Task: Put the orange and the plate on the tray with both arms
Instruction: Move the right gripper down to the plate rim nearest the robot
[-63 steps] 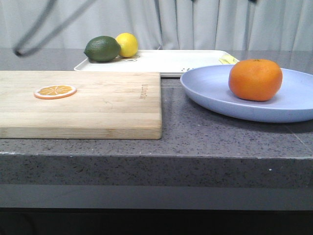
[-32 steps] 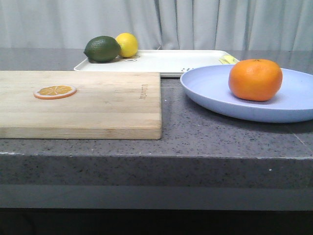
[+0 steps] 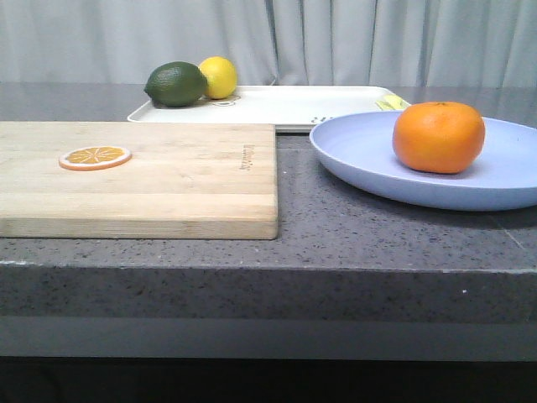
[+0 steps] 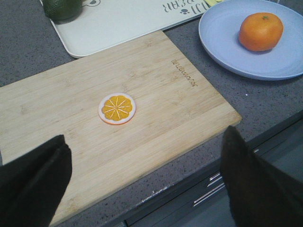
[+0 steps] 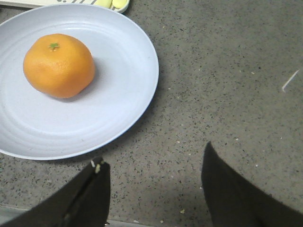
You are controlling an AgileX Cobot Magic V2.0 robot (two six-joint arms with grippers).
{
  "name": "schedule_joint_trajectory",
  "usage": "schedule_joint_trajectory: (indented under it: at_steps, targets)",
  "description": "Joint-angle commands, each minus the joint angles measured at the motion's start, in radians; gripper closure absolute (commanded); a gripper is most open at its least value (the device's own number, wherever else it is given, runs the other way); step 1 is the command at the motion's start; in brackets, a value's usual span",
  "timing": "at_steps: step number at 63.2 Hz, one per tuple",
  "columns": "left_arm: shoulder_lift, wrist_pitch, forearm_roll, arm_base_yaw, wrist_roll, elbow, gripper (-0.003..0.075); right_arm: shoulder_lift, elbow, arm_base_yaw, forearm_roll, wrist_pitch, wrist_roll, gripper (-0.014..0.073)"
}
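Note:
My left gripper is far from the plate under the orange, so my right gripper should take hold of the plate's rim and carry both onto the tray.
The orange sits on the pale lavender-blue plate at the right of the counter; both also show in the right wrist view, orange on plate, and in the left wrist view, orange on plate. The cream-white tray lies behind, also in the left wrist view. My left gripper is open and empty above the front edge of the cutting board. My right gripper is open and empty over bare counter, just beside the plate's rim. Neither gripper shows in the front view.
A light wooden cutting board with a thin orange slice lies at the left. A green lime-like fruit and a yellow lemon sit at the tray's far left. Grey curtains hang behind. The counter's front edge is close.
A dark blurred arm part at the upper left of the front view one second ago has left the view. The objects have not moved.

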Motion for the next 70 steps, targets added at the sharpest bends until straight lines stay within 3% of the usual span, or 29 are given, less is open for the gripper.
schedule_joint_trajectory:
  at_steps: [1,19,34,46,55,61,70]
  targets:
    - [-0.056,-0.075,-0.006,0.002,-0.009,0.015,0.0099,0.005,-0.024,0.004,-0.016,-0.027,-0.008,0.0146]
    - [-0.104,-0.077,-0.006,0.002,-0.009,0.04,0.0099,0.048,-0.035,0.004,-0.015,0.068,0.073,0.0146]
    - [-0.104,-0.077,-0.006,0.002,-0.009,0.04,0.0099,0.276,-0.137,0.0,0.01,0.103,0.074,0.0146]
    - [-0.104,-0.079,-0.006,0.002,-0.009,0.04,0.0099,0.45,-0.292,-0.11,0.051,0.166,0.046,0.0146]
    - [-0.104,-0.085,-0.006,0.002,-0.009,0.04,0.0099,0.531,-0.343,-0.255,0.252,0.198,-0.094,0.0146]
    - [-0.104,-0.086,-0.006,0.002,-0.009,0.04,0.0099,0.594,-0.343,-0.354,0.503,0.247,-0.244,0.0146]
    - [-0.104,-0.086,-0.006,0.002,-0.009,0.04,0.0099,0.678,-0.343,-0.388,0.694,0.298,-0.366,0.0146]
